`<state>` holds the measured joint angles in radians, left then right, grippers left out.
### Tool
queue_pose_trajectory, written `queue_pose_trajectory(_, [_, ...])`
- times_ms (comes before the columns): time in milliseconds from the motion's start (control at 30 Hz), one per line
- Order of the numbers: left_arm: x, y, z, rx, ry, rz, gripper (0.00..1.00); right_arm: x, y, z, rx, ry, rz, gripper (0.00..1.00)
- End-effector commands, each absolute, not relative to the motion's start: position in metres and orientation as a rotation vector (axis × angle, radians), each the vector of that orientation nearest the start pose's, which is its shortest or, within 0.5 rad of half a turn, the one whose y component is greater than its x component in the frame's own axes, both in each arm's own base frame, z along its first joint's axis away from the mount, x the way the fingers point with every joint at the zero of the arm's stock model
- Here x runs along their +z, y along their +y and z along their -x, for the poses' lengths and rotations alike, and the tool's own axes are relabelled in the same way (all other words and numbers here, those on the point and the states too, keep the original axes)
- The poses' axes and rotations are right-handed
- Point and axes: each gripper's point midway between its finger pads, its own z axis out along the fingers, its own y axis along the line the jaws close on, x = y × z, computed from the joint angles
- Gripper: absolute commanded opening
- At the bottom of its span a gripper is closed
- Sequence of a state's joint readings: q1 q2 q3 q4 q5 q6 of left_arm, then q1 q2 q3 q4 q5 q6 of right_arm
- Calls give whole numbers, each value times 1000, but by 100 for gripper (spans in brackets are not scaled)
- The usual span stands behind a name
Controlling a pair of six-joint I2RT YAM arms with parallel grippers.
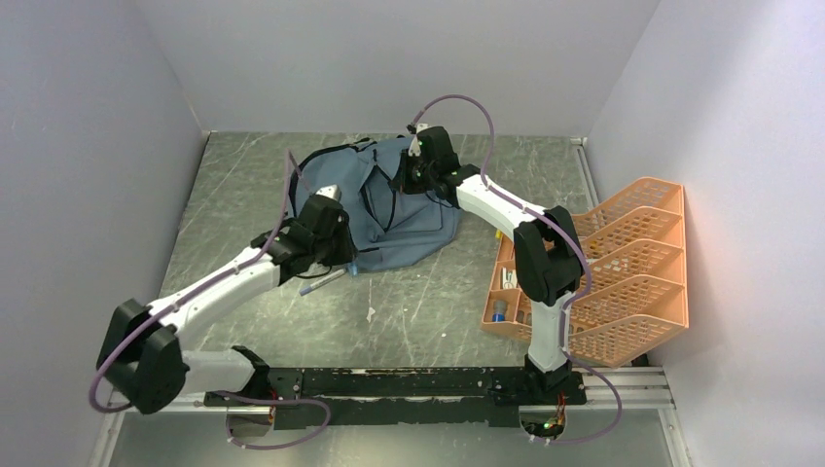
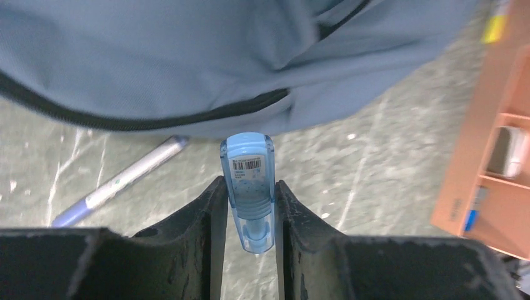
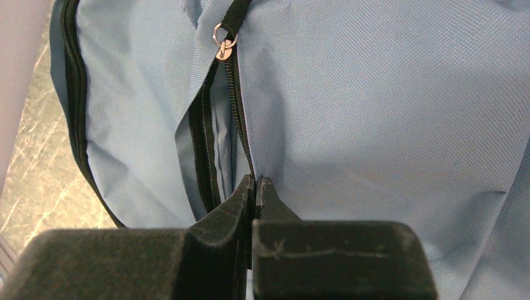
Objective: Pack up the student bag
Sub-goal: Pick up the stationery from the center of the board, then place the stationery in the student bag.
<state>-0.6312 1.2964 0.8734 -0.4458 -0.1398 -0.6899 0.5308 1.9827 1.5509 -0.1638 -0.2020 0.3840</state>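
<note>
The bag's opening is held open by my right gripper at its zip edge (image 3: pixel 237 100), so my left gripper should carry on going into the opening (image 1: pixel 379 198) and let go of the blue tube there.
The slate blue-grey student bag (image 1: pixel 404 209) lies at the middle back of the table; its fabric fills the right wrist view (image 3: pixel 375 100) and the top of the left wrist view (image 2: pixel 187 56). My left gripper (image 2: pixel 249 182) is shut on a small translucent blue tube-like item with a barcode label (image 2: pixel 250 159), held just in front of the bag's near edge (image 1: pixel 340 261). My right gripper (image 3: pixel 256 181) is shut on the bag's fabric beside a partly open black zip, below the metal zip pull (image 3: pixel 222 47). In the top view it sits over the bag's far part (image 1: pixel 411 178).
A blue and white pen (image 2: pixel 119 181) lies on the table by the bag's near-left edge (image 1: pixel 321 282). An orange plastic mesh tray organiser (image 1: pixel 623 263) with small items in it stands at the right, also at the left wrist view's right edge (image 2: pixel 494 156).
</note>
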Motion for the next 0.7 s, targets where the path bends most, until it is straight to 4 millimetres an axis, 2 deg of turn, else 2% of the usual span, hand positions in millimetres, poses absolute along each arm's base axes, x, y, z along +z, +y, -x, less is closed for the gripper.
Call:
queue_pose_trajectory(0, [157,-219,-295,-563,2246,27,8,142,311,-440,716,2266,273,0])
queue_pose_trajectory(67, [168,-225,-311,-559,2226,8,5,142,310,-439,717,2267,270,0])
queue_pose_trajectory(333, [184,-263,-363,-630,2149,-105,5,135,310,-436,728,2271,264,0])
queue_pose_trajectory(500, [177,-268,-392,-618,2135,-85,5,133,312,-436,736,2277,270,0])
queue_pose_trajectory(667, [174,-270,-408,-668,2114,-60,5,136,312,-437,734,2264,276,0])
